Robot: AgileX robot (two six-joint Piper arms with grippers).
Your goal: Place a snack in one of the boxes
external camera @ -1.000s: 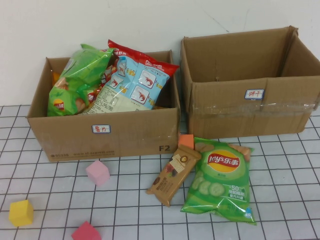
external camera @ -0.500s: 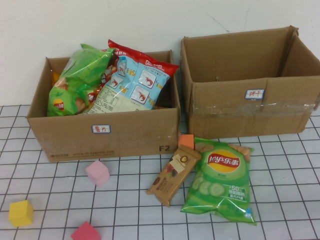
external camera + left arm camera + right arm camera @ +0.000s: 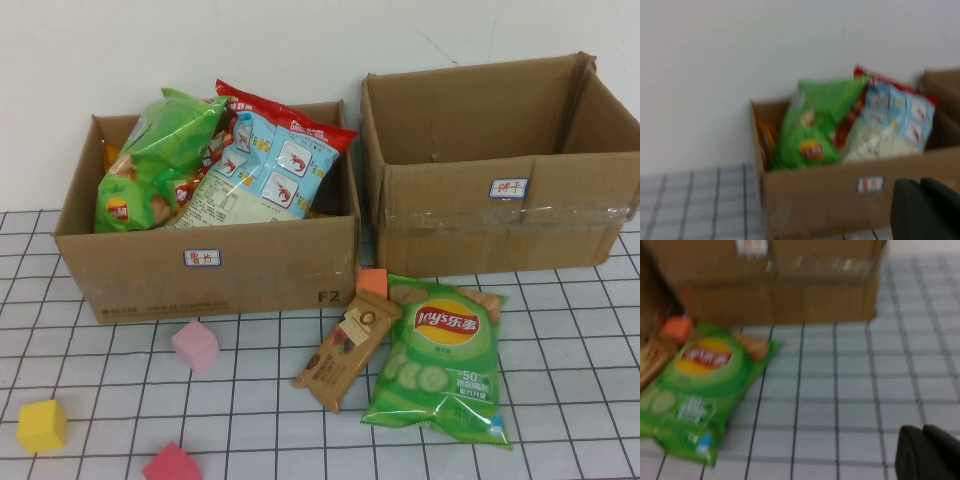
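Observation:
My right gripper should keep moving toward that side of the Lay's bag, the one away from the snack bar, as there is open space there, and close there.
A green Lay's chip bag and a brown snack bar lie flat on the gridded table in front of two open cardboard boxes. The left box holds a green bag and a blue-and-red bag. The right box looks empty. Neither gripper shows in the high view. The left gripper is shut and empty, in front of the left box. The right gripper is shut and empty over the table, off to the side of the Lay's bag.
Foam cubes lie on the table: orange between the boxes, pink, yellow and dark pink at the front left. A white wall stands behind the boxes.

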